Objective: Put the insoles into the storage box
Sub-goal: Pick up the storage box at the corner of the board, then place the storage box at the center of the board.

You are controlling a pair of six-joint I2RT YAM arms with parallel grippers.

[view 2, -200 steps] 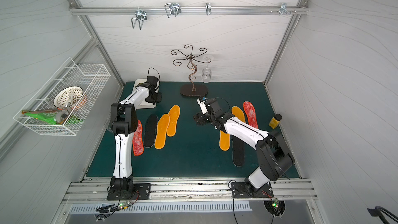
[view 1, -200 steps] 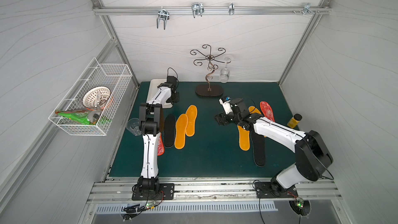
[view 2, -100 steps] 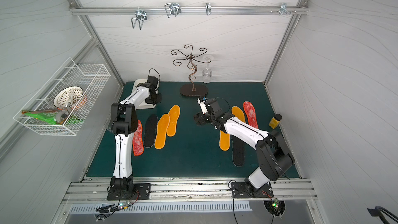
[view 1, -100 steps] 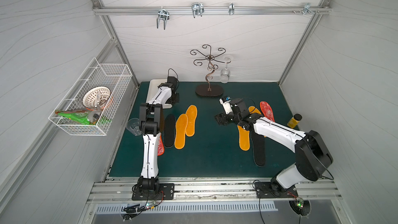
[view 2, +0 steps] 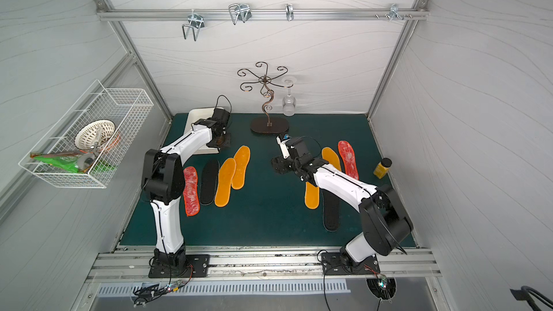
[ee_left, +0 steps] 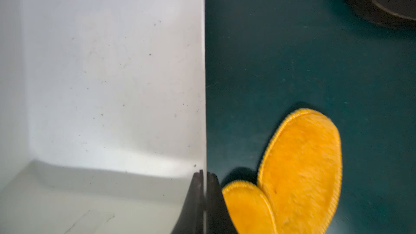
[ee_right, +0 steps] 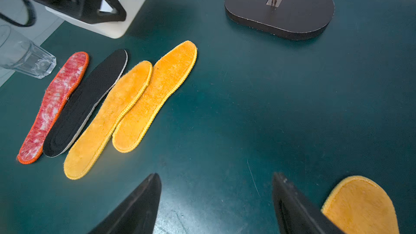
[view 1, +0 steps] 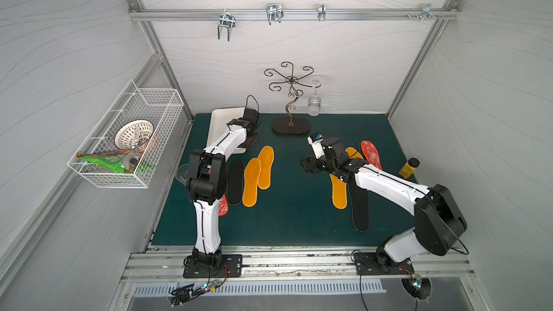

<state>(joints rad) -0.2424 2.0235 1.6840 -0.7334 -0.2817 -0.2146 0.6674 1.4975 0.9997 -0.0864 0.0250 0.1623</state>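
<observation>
I should keep carrying the white storage box (view 1: 221, 123) with my left gripper to the open mat (view 1: 296, 187) between the insole groups until the box rests flat, because there is room for it there.
The white storage box (view 1: 220, 118) (view 2: 196, 116) is held up off the mat at the back left with nothing in it. My left gripper (ee_left: 204, 176) (view 1: 250, 142) is shut on its right-hand rim (ee_left: 203, 86), one finger inside and one outside. Beside it lie a red insole (view 2: 191, 191), a black insole (view 2: 209, 182) and two orange insoles (view 2: 225, 182) (view 2: 241, 167). My right gripper (ee_right: 216, 175) (view 2: 279, 164) hovers open and empty over bare mat. By the right arm lie two orange insoles (view 2: 311, 195) (view 2: 330, 157), a black one (view 2: 330, 213) and a red one (view 2: 348, 160).
A dark metal stand (view 1: 291, 125) with a hanging wine glass (view 1: 314, 106) is at the back centre. A yellow bottle (view 1: 408, 169) stands at the right edge. A glass tumbler (ee_right: 24, 57) lies at the mat's left edge. A wire basket (view 1: 128, 142) hangs on the left wall.
The left gripper's jaws have closed on the storage box's rim. The left arm has moved up and sideways; the right arm has hardly moved, and its gripper stays open.
</observation>
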